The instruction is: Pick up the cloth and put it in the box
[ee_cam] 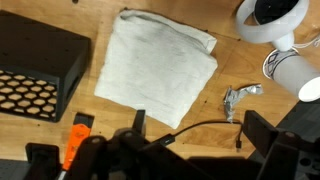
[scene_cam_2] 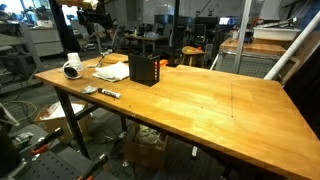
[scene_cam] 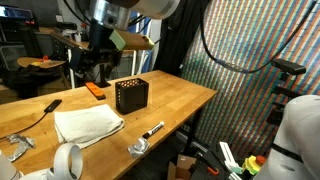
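Observation:
The white cloth (ee_cam: pixel 155 65) is lying flat and clear of the black box. My gripper keeps moving down with open fingers until they can close on its fabric (scene_cam: pixel 84 122).
A folded white cloth (scene_cam: pixel 88 124) lies flat on the wooden table, and shows in the other exterior view (scene_cam_2: pixel 113 71) and the wrist view (ee_cam: pixel 155 65). A black perforated box (scene_cam: pixel 130 95) stands beside it, open at the top, also seen in an exterior view (scene_cam_2: pixel 144 70) and at the left of the wrist view (ee_cam: pixel 35 65). My gripper (scene_cam: pixel 97 68) hangs above the table behind the box and cloth. In the wrist view its jaws (ee_cam: pixel 200 135) are open and empty.
A white VR controller (scene_cam: pixel 68 160) (ee_cam: pixel 270 18) sits near the cloth. A black marker (scene_cam: pixel 152 130), a crumpled foil piece (ee_cam: pixel 238 98), a black cable (ee_cam: pixel 190 127) and an orange-handled tool (ee_cam: pixel 75 140) lie on the table. The table edge (scene_cam: pixel 190 115) is close to the box.

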You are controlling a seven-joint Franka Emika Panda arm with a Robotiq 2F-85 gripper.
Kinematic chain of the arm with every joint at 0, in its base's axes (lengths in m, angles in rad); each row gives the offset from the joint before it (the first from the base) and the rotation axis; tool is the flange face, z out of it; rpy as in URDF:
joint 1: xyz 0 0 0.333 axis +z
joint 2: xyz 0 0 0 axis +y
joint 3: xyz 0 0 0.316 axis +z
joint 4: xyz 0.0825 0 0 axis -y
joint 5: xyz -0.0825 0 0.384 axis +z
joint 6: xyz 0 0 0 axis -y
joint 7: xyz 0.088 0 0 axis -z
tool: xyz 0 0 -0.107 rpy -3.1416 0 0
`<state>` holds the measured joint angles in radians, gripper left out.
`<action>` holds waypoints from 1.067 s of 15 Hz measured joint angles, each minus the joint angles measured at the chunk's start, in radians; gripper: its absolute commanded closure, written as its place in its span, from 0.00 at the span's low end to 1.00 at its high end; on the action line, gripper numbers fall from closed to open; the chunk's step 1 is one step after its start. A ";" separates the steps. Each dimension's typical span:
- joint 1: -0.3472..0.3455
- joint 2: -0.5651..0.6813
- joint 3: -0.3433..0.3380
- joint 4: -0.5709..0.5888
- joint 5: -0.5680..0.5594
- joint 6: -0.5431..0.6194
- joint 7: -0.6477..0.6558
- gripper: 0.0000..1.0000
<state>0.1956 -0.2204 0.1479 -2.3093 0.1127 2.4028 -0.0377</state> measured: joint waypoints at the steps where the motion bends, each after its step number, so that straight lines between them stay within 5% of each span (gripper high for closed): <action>1: 0.002 0.039 0.002 0.023 -0.004 0.025 -0.024 0.00; 10: -0.015 0.417 0.002 0.161 -0.018 0.187 -0.256 0.00; 16: -0.030 0.560 0.002 0.205 -0.133 0.220 -0.309 0.00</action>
<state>0.1653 0.3394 0.1501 -2.1038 -0.0207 2.6224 -0.3472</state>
